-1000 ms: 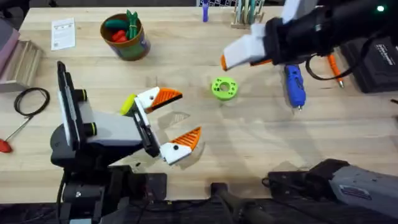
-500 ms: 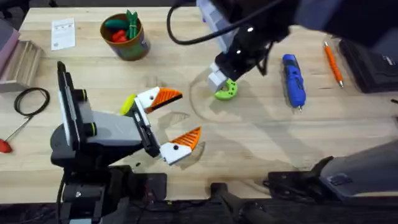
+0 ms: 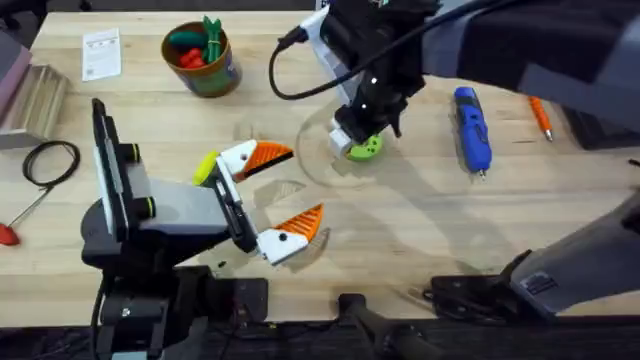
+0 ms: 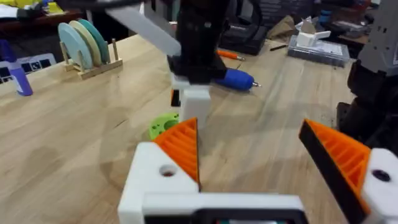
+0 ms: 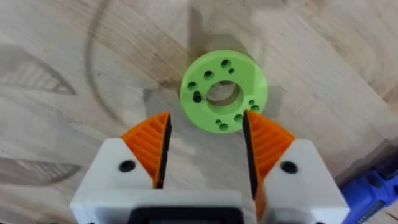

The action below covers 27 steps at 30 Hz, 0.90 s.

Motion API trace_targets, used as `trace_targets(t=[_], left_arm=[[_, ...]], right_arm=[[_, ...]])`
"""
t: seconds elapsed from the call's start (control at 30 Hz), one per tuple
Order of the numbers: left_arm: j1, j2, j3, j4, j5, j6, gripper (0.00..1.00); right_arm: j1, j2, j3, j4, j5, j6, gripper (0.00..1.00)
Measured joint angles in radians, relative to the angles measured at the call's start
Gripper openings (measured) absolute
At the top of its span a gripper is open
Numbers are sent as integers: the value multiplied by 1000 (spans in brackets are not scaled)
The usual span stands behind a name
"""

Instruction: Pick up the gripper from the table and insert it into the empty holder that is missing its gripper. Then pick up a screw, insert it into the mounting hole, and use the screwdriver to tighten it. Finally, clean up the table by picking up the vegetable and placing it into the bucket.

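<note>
The black screw (image 5: 197,96) sticks up out of a hole in the green disc (image 5: 197,99), so the screw will come loose and leave the disc behind when I lift.
My right gripper (image 5: 205,149) stands open just above the table, its orange pads (image 5: 152,146) short of a green round disc (image 5: 224,90). From overhead the right arm reaches across the middle, with the right gripper (image 3: 350,135) at the green disc (image 3: 364,147). My left gripper (image 3: 305,182) is open over the wood, and both white holders (image 3: 238,158) carry orange tips. The yellow-green vegetable (image 3: 205,167) lies on the table, well below the left gripper. The blue screwdriver (image 3: 472,128) lies to the right of the disc. The bucket (image 3: 200,58) stands at the back left. The screw stands in a hole of the green disc.
The bucket holds red and green toy vegetables. A slim orange tool (image 3: 538,112) lies at the far right. A red-handled tool (image 3: 8,232) and a black cable loop (image 3: 50,160) sit at the left edge. A rack of discs (image 4: 87,46) stands at the back.
The right arm swung in from the back right and came down over the green disc. The left arm, screwdriver, bucket and vegetable stayed put.
</note>
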Motion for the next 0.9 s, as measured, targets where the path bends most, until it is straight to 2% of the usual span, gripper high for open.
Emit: trace_targets(t=[0.2, 0.3, 0.53, 0.9], left_arm=[[0, 0, 0, 0, 0, 0, 985], [0, 0, 0, 0, 0, 0, 985], [0, 0, 0, 0, 0, 0, 985], [0, 0, 0, 0, 0, 0, 985]], right_arm=[[0, 56, -1, 32, -31, 3, 577], [0, 66, -2, 35, -39, 11, 461], [0, 66, -2, 46, -45, 18, 335], [0, 66, -2, 49, -48, 19, 251]])
